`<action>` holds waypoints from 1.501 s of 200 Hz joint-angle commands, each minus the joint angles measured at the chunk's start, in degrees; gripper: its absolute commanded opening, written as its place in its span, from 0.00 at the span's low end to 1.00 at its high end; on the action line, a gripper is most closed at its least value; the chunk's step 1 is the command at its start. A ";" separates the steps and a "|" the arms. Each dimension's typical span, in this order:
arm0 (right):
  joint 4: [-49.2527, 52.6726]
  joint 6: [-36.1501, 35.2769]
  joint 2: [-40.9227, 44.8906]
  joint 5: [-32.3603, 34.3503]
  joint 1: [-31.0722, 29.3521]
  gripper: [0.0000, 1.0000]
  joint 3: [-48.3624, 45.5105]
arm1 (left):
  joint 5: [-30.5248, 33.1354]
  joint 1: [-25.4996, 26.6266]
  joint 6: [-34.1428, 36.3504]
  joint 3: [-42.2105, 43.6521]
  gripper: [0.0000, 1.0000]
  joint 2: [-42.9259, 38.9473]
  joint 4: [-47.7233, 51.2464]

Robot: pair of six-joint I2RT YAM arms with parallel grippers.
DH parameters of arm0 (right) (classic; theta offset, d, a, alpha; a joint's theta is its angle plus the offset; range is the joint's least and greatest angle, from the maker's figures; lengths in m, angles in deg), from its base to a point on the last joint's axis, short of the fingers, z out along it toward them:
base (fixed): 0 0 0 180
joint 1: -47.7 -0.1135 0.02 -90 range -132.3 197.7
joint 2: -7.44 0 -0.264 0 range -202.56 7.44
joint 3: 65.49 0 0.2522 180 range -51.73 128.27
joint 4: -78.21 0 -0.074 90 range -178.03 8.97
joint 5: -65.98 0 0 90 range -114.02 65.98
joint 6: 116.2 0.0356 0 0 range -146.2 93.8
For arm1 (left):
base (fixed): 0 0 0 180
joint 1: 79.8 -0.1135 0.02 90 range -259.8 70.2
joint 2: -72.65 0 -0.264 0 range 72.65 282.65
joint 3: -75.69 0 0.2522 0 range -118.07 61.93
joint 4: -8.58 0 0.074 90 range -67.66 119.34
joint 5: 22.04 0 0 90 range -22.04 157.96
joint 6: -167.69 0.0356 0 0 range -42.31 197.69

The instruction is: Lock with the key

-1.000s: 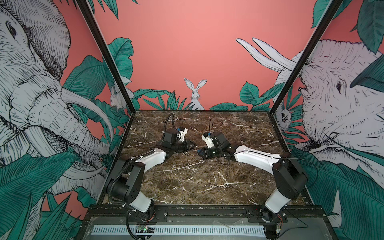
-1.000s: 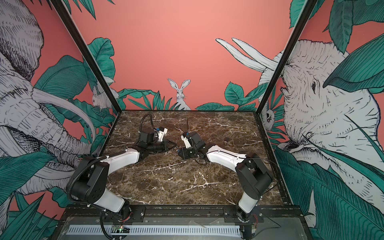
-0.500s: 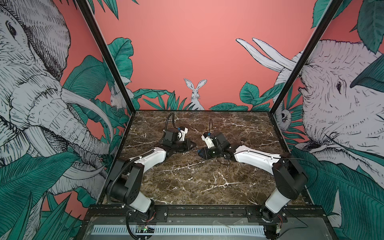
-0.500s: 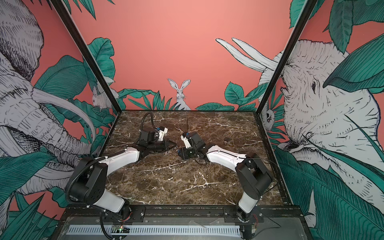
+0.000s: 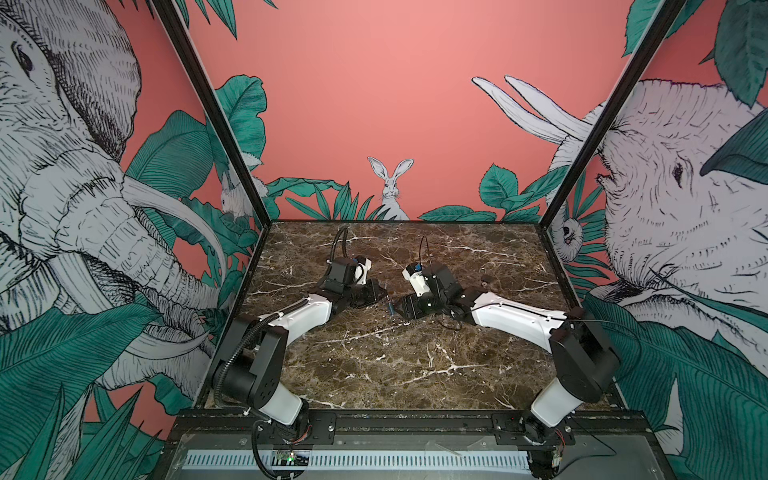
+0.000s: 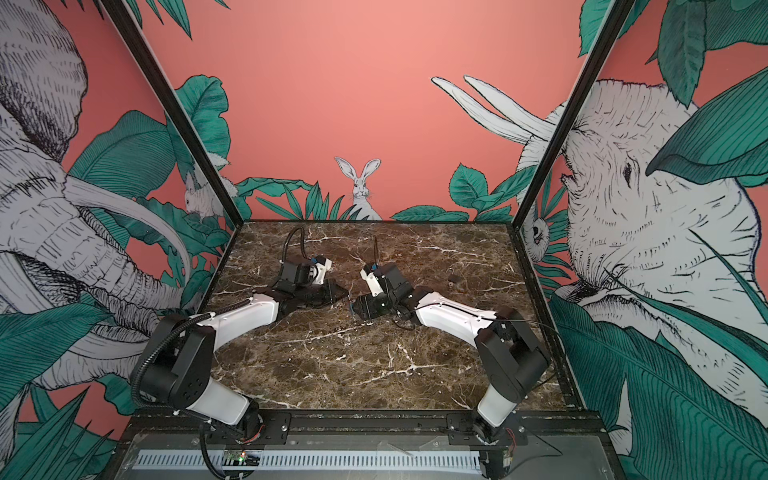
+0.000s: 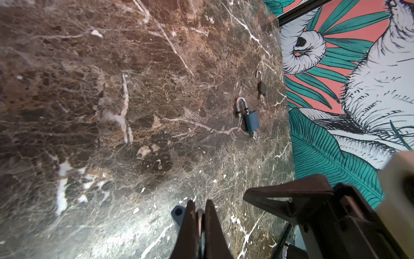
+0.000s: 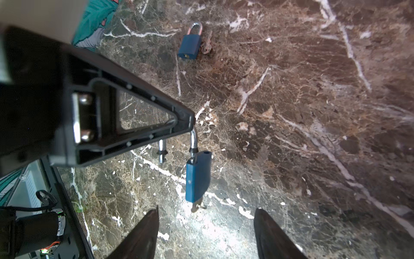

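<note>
The shackle's loose leg is away from the hole in the padlock's body, so I should first grip the body by its flat sides with my right gripper.
A blue padlock hangs by its silver shackle from my left gripper, which is shut on the shackle. The shackle stands open, its free leg out of the body. A key sticks out of the padlock's underside. Just short of the key is my right gripper, open, with its fingers apart on either side and nothing between them. In both top views the two grippers meet at mid-table: left gripper, right gripper, and the padlock is a small blue sliver between them.
A second blue padlock lies on the marble with a loose key beside it. Another blue padlock with a key in it and a black padlock lie near the right wall. The black padlock also shows in a top view.
My right gripper has opened and let go of the key, which stays in the padlock. The left gripper keeps its hold on the shackle and has barely moved.
</note>
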 commanded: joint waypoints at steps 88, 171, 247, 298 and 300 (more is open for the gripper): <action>-39.93 -17.91 3.79 22.54 -9.27 0.60 -19.86 | 0.21 -0.02 -2.08 -2.52 0.00 -4.64 1.72; -55.62 -19.32 -3.73 32.14 -14.14 0.54 -21.95 | 0.62 -0.02 -3.48 -2.79 0.00 -7.04 3.87; -58.87 -18.59 -8.78 34.87 -15.86 0.48 -20.40 | 0.42 -0.02 -4.19 -2.70 0.00 -7.99 3.77; -61.98 -18.65 -11.29 35.69 -16.07 0.45 -19.04 | 0.35 -0.02 -3.97 -3.25 0.00 -8.40 4.92; -61.92 -18.76 -11.29 35.66 -16.06 0.45 -18.99 | 0.32 -0.02 -4.01 -3.28 0.00 -8.41 4.96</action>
